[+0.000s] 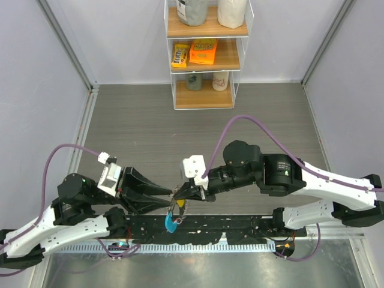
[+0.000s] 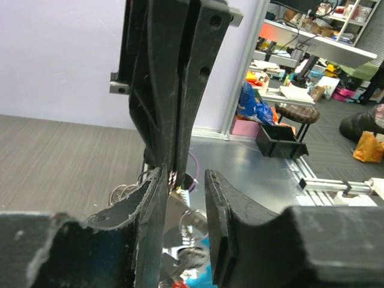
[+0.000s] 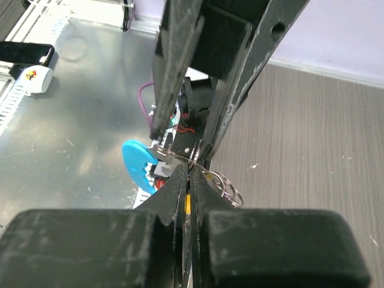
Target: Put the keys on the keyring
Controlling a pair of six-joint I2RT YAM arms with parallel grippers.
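I can see the keyring's wire (image 3: 196,151) close to one finger of my open left gripper, so I should centre my left gripper around that wire (image 2: 173,179) before I close it.
The two grippers meet tip to tip above the near edge of the table. My right gripper (image 1: 182,191) (image 3: 189,165) is shut on a thin silvery ring of the keyring, and a bit of yellow shows as a thin sliver between its fingers. The silvery keyring (image 3: 228,189) loops out just past those tips, and its blue crescent tag (image 1: 171,223) (image 3: 135,162) hangs below. My left gripper (image 1: 170,193) (image 2: 185,177) stands open, one finger against the right gripper's fingers (image 2: 168,90). A ring (image 2: 195,225) and the blue tag (image 2: 204,270) show below the gap. A bit of red (image 3: 159,183) sits beside the tag.
A black rail (image 1: 240,225) runs along the table's near edge under the grippers. A wire shelf unit (image 1: 207,54) with boxes and jars stands at the far middle. Grey walls close in both sides of the wood-grain table (image 1: 150,126).
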